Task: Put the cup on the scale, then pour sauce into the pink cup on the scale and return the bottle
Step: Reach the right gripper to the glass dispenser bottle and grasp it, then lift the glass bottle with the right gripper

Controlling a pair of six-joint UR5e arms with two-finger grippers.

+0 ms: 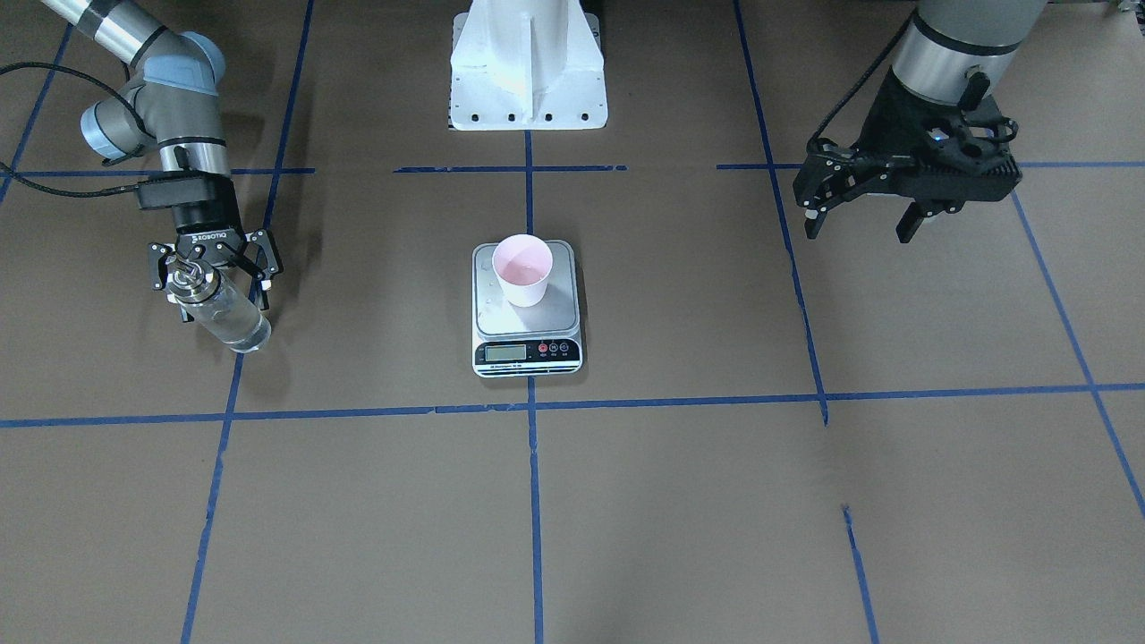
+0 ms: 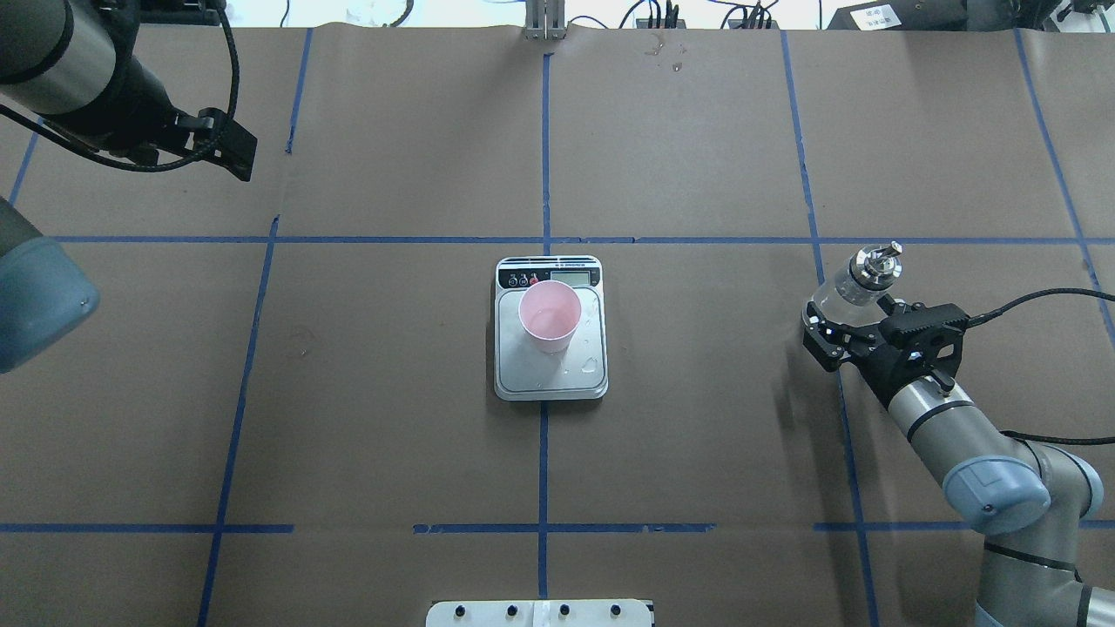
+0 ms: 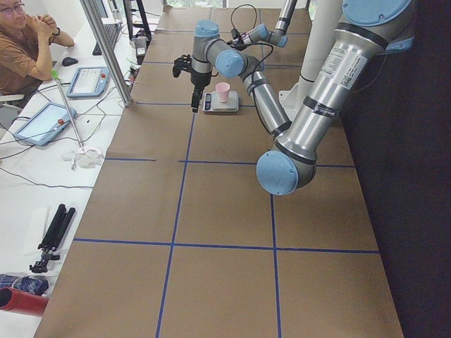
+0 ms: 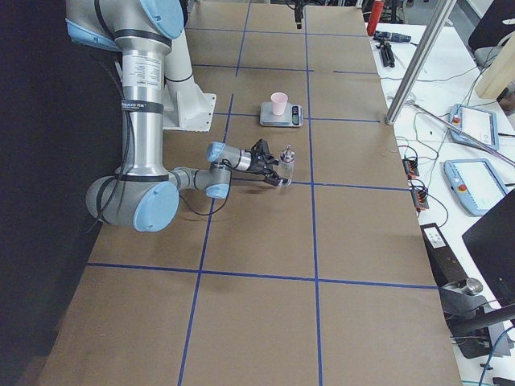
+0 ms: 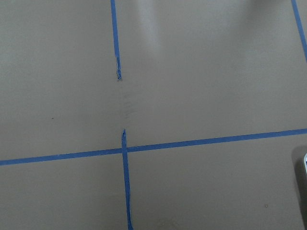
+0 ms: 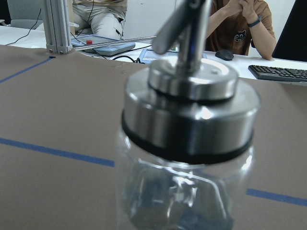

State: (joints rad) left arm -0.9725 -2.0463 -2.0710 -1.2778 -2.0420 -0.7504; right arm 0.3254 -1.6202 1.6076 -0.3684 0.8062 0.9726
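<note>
The lever point(image 6: 171, 34) hangs at a slant along the silver cap's spout point(image 6: 191, 53), so it will swing open by itself when I tip the bottle to pour.
The pale pink cup point(image 1: 523, 268) stands upright on the silver scale point(image 1: 565, 313), toward its back half; it also shows in the overhead view point(image 2: 550, 315). Small clear drops lie on the platform point(image 2: 592, 364). The clear glass bottle point(image 1: 224, 313) with its silver cap stands upright far to the robot's right point(image 2: 852, 286). My right gripper point(image 1: 215, 282) reaches in level, open, with its fingers on either side of the bottle's upper body. The bottle fills the right wrist view point(image 6: 187, 143). My left gripper point(image 1: 859, 228) hangs open and empty above the table's left side.
The white robot base point(image 1: 528, 80) stands behind the scale. Blue tape lines point(image 1: 534, 483) cross the brown paper. An operator point(image 3: 21, 42) sits past the far edge, with tablets point(image 3: 88, 81) and a metal post point(image 3: 106, 49) there.
</note>
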